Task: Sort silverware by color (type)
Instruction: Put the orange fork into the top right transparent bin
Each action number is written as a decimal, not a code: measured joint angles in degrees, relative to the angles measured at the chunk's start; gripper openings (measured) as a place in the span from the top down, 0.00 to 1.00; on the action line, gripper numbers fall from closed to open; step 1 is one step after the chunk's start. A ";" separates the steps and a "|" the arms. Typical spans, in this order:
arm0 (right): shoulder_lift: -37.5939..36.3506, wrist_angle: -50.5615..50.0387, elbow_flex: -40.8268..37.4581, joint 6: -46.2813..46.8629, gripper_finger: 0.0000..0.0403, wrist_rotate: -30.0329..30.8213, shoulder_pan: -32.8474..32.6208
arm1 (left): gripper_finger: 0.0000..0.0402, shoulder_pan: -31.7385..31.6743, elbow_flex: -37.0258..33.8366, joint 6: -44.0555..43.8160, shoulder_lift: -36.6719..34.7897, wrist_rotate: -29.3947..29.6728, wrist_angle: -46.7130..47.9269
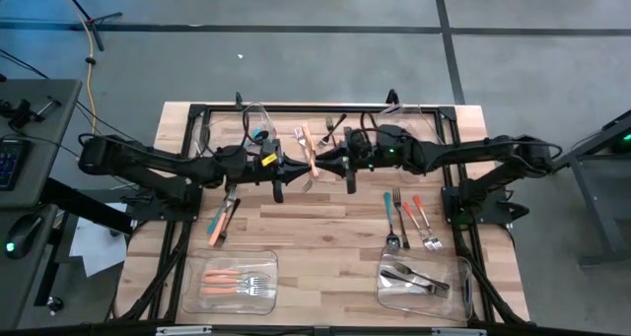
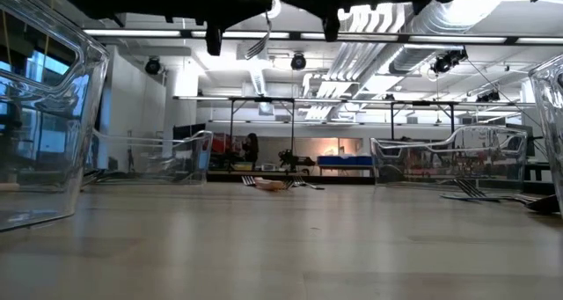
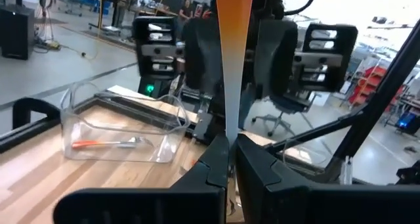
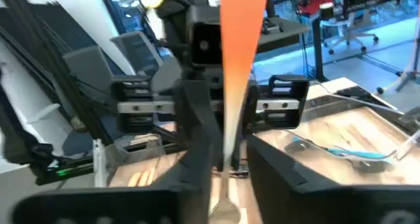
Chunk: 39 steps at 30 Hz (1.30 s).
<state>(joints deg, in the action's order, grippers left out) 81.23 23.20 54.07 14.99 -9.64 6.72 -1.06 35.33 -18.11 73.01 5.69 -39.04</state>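
The orange-handled fork is in the robot's left gripper and its far bin (image 3: pixel 121 142) is across the table, so the robot's right gripper should take the fork's neck (image 3: pixel 232 112) and carry the fork over.
An orange-handled fork (image 1: pixel 311 161) hangs in the air over the table's middle, between my two grippers, which face each other. My left gripper (image 3: pixel 228 163) is shut on it. My right gripper (image 4: pixel 231 161) is open, with a finger on either side of the fork's metal neck (image 4: pixel 228 155); no touch shows. In the low view the fork's tines (image 2: pixel 258 45) hang high above the table. More silverware lies on the table: a small pile (image 1: pixel 330 129) far middle, three pieces (image 1: pixel 225 218) on the left, and teal and red-orange ones (image 1: pixel 406 218) on the right. My left gripper pinches the fork between its two fingers at the metal neck (image 3: pixel 227 133), just below the orange handle (image 3: pixel 233 46). The fingers come level from the table's left and lie across the fork. It is lifted clear of the table, handle rising and tines hanging below.
Clear bins stand at the corners: near left (image 1: pixel 197 295) with orange-handled pieces, near right (image 1: pixel 463 295) with dark metal pieces, far left (image 1: pixel 202 129) with a teal piece, far right (image 1: pixel 419 109). Bare wood (image 1: pixel 315 237) lies in the near middle.
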 joint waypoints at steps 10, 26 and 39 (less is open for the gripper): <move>1.33 0.18 2.22 0.72 0.55 -0.48 0.42 | 0.99 0.00 0.00 -1.64 0.75 0.53 -1.68; 3.65 3.14 2.22 1.87 0.66 -0.39 0.42 | 0.99 -0.48 2.51 1.29 3.59 -0.06 -1.20; 3.69 2.77 2.22 1.62 0.96 -0.41 0.42 | 0.99 -0.44 2.51 1.75 3.59 -0.09 -1.16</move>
<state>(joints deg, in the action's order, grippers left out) 84.93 25.97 56.29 16.60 -10.05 7.14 -1.50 37.85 -16.36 76.60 5.61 -40.21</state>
